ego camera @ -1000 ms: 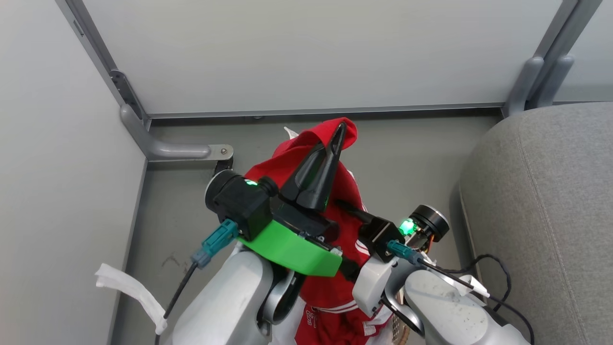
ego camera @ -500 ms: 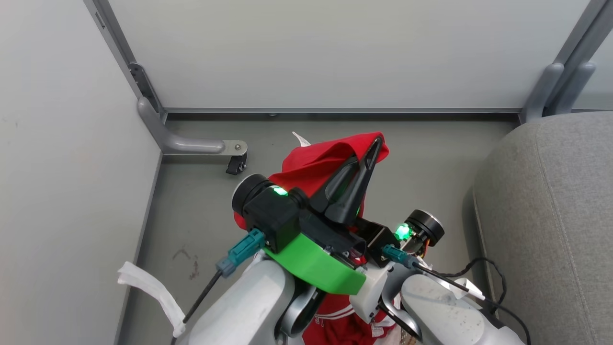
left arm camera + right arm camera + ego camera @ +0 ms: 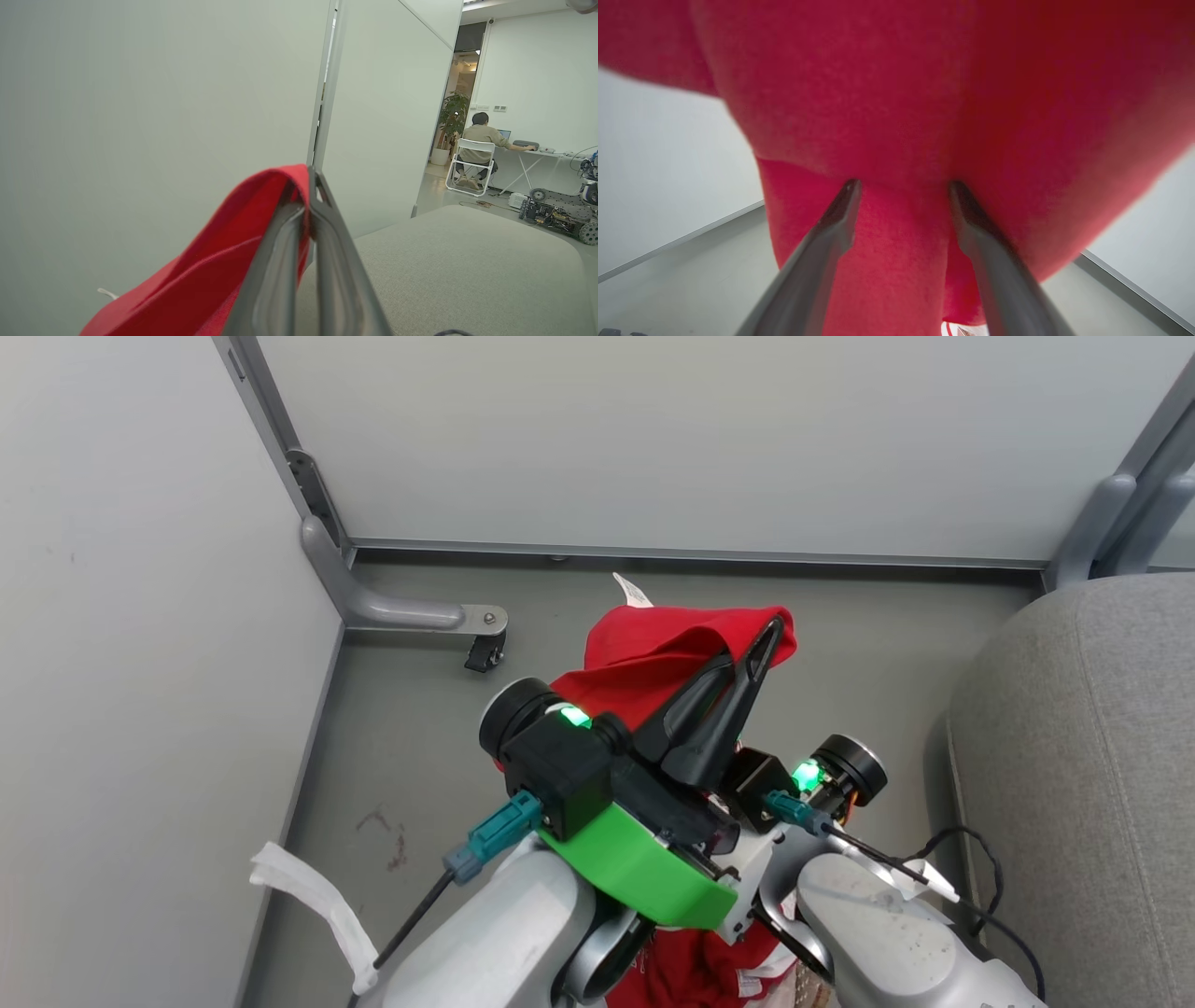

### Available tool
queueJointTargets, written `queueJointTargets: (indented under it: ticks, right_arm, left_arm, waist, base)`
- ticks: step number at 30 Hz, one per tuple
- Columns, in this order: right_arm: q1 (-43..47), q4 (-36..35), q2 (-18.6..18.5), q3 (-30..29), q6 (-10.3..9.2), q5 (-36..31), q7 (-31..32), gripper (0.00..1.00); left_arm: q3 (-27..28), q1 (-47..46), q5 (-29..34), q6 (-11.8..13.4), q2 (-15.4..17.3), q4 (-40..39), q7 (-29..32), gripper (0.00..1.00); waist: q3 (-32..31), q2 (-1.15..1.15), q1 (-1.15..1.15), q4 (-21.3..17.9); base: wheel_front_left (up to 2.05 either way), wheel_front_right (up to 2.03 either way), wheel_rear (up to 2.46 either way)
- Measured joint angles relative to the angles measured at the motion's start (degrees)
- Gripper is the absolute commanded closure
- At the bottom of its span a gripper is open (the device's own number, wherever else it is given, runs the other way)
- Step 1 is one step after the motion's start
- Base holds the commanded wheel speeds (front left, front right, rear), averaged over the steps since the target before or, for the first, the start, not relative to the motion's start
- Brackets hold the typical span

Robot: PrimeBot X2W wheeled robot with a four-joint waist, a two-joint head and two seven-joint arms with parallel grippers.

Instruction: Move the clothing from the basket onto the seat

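Observation:
The red cloth with white trim [image 3: 717, 970] lies loose under my arms, so I expect it to stay in the basket when I carry the held clothing [image 3: 650, 655] away.
My left gripper [image 3: 770, 630] is shut on a fold of the red clothing [image 3: 653, 653] and holds it up above the floor. In the left wrist view the cloth [image 3: 224, 261] drapes left from the shut gripper [image 3: 310, 175]. The grey seat [image 3: 1092, 756] lies to the right and spreads ahead of the left fingers [image 3: 467, 266]. My right gripper [image 3: 903, 184] stands open under the hanging cloth [image 3: 901, 93], a fold of it lying between its fingers. More red cloth with white trim [image 3: 691, 971] shows below my arms. The basket is almost wholly hidden under them.
Pale wall panels close in at left and ahead, with a metal foot and caster [image 3: 485, 653] in the corner. A white strip [image 3: 308, 905] hangs from my left arm's cable. Far off, a person [image 3: 481, 140] sits at a desk near a wheeled machine [image 3: 560, 214].
The head view has shifted. Against the floor, my left gripper has carried the red garment to the right, nearer the seat. The right gripper stays under the cloth.

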Motion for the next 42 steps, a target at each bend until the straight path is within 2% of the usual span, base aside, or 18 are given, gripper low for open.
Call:
queueJointTargets:
  ticks: [1, 24, 25, 26, 35, 42]
  right_arm:
    - [0.0, 0.0, 0.0, -0.2, 0.00, 0.1, 0.0, 1.00]
    - [-0.1, 0.7, 0.0, -3.1, 0.00, 0.1, 0.0, 1.00]
    - [-0.1, 0.7, 0.0, -3.0, 0.00, 0.1, 0.0, 1.00]
    - [-0.1, 0.6, 0.0, -3.0, 0.00, 0.1, 0.0, 1.00]
    - [0.2, -1.0, 0.0, -2.7, 0.00, 0.1, 0.0, 1.00]
    - [2.9, -3.7, 0.0, -4.0, 0.00, -0.5, 0.0, 1.00]
  left_arm:
    - [-0.1, 0.0, -0.1, 0.0, 0.0, 0.0, 0.0, 1.00]
    - [1.0, 0.1, 0.3, 0.4, 0.0, 1.5, 0.0, 1.00]
    - [1.2, 0.1, 0.3, 0.5, 0.0, 1.6, 0.0, 0.22]
    - [1.3, 0.1, 0.3, 0.6, 0.0, 1.9, 0.0, 0.00]
    - [4.7, 0.6, 2.5, 1.9, 0.0, 5.9, 0.0, 0.00]
    - [9.3, 1.7, 4.5, 1.6, 0.0, 9.2, 0.0, 0.00]
  waist:
    - [0.0, 0.00, 0.00, 0.1]
    - [-0.5, 0.00, 0.00, -1.4]
    - [-0.6, 0.00, 0.00, -1.5]
    - [-0.6, 0.00, 0.00, -1.6]
    - [-0.3, 0.00, 0.00, -3.7]
    - [0.0, 0.00, 0.00, -7.6]
  base:
    - [0.00, 0.00, 0.00]
    - [0.00, 0.00, 0.00]
    - [0.00, 0.00, 0.00]
    - [0.00, 0.00, 0.00]
    - [0.00, 0.00, 0.00]
    - [0.00, 0.00, 0.00]
